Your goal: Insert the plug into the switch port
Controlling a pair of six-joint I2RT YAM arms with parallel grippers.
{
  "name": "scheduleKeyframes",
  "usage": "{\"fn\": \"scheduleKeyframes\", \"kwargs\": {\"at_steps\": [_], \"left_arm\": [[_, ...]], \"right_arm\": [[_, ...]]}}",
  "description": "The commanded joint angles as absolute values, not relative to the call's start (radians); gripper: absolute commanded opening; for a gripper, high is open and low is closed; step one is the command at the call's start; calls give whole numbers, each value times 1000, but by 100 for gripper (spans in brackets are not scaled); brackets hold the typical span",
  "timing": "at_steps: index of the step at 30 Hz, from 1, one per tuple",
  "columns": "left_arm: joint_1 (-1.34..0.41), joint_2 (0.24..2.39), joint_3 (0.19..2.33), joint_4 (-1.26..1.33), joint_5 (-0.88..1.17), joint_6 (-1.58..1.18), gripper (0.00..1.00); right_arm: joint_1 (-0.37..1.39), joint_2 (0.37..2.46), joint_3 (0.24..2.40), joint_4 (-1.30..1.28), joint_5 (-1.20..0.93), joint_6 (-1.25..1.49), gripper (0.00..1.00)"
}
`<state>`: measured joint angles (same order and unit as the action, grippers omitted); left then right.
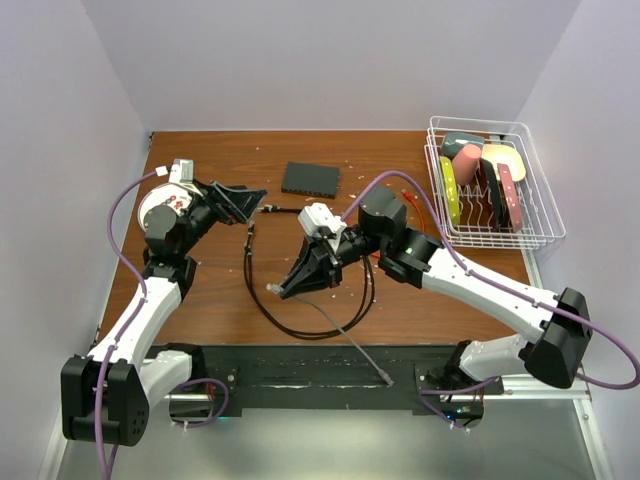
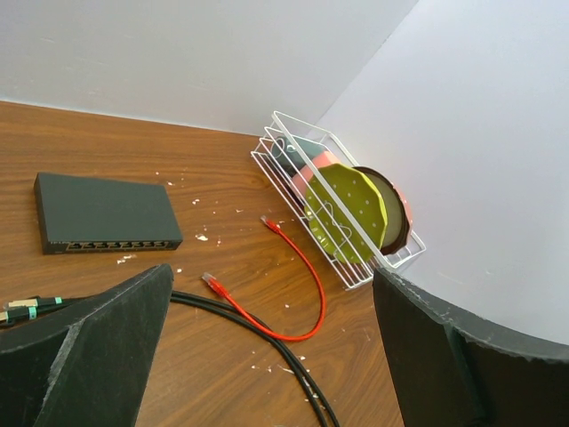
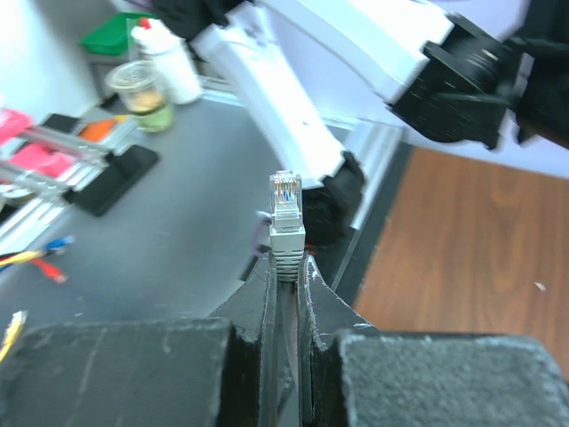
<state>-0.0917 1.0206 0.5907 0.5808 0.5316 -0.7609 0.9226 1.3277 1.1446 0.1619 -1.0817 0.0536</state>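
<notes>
The grey plug (image 1: 274, 289) in the robot's right gripper faces away from the switch's ports, so next the left gripper grabs the plug by its clear tip (image 3: 285, 191) first.
The black switch (image 1: 310, 178) lies flat at the back middle of the table. In the left wrist view (image 2: 102, 212) its row of ports (image 2: 111, 244) faces the near side. My right gripper (image 1: 283, 287) is shut on the grey plug (image 1: 272, 288), held above the table's front middle. In the right wrist view the plug (image 3: 287, 213) stands upright out of the closed fingertips of the gripper (image 3: 286, 267). Its grey cable (image 1: 345, 340) trails toward the front edge. My left gripper (image 1: 258, 203) is open and empty, left of the switch, its fingers (image 2: 89, 356) wide apart.
A black cable (image 1: 250, 275) loops over the table's middle and passes under my right gripper (image 2: 267, 342). A short red cable (image 2: 298, 267) lies right of the switch. A white wire rack (image 1: 545, 215) holding plates stands at the back right.
</notes>
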Motion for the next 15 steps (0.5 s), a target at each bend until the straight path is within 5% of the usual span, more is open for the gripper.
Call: {"fn": "scheduleKeyframes", "kwargs": {"at_steps": [1,10,15], "left_arm": [[-81,999,575,601,543,-733,100],[-80,994,580,600,548,-726,100],[-80,982,591,610,600,-668,98]], "right_arm": [[919,1295,1187,248,-1224,124,0],[919,1284,1186,278,-1226,147,0],[897,1296,1195,141,-833,106,0]]}}
